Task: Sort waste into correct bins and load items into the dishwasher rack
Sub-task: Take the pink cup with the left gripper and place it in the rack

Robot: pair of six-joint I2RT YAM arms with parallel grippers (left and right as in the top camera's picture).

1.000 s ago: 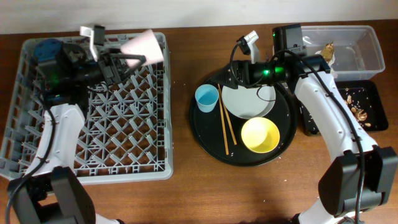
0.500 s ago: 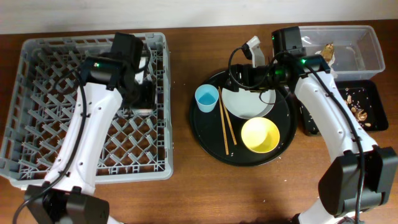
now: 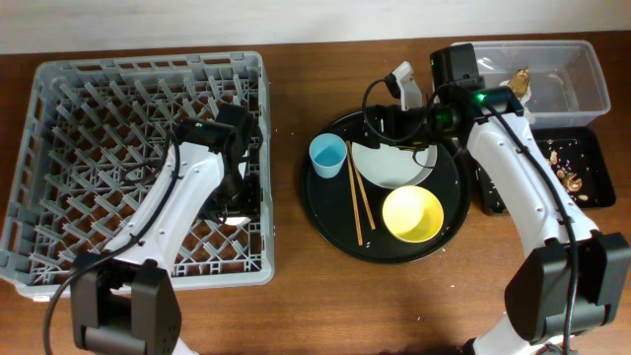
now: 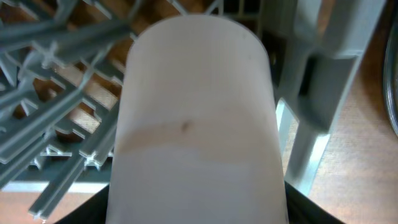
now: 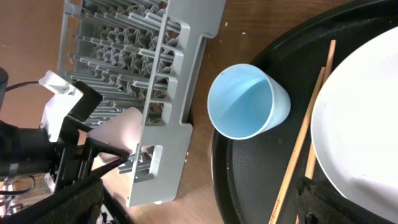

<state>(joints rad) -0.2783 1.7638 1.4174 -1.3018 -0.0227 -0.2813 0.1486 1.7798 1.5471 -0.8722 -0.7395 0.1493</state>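
Note:
I should pass the cup's base (image 3: 329,171) from my right gripper to my left gripper to turn the cup over into the rack, because the light-blue cup stands on the tray with its opening up (image 5: 241,102).
My left gripper (image 3: 235,205) is shut on the pink cup (image 4: 193,124) and holds it low in the grey dishwasher rack (image 3: 148,63), close to its right wall (image 4: 317,81). The arm hides most of the cup from overhead; it shows faintly in the right wrist view (image 5: 121,130). My right gripper (image 3: 382,123) is open and empty above the back of the round black tray (image 3: 325,212). On that tray are the light-blue cup (image 3: 327,155) (image 5: 247,102), the chopsticks (image 3: 358,197) (image 5: 305,143), the pale plate-bowl (image 3: 394,158) and the yellow bowl (image 3: 412,214).
The clear tub (image 3: 582,69) at the back right holds a brown-gold wrapper (image 3: 520,79). The shallow black tray (image 3: 584,138) in front of it holds beige food scraps (image 3: 567,176). Bare wood lies between the rack and the round tray.
My left arm has carried the pink cup from above the rack's back edge forward and down to the rack's right side. The right arm has barely moved.

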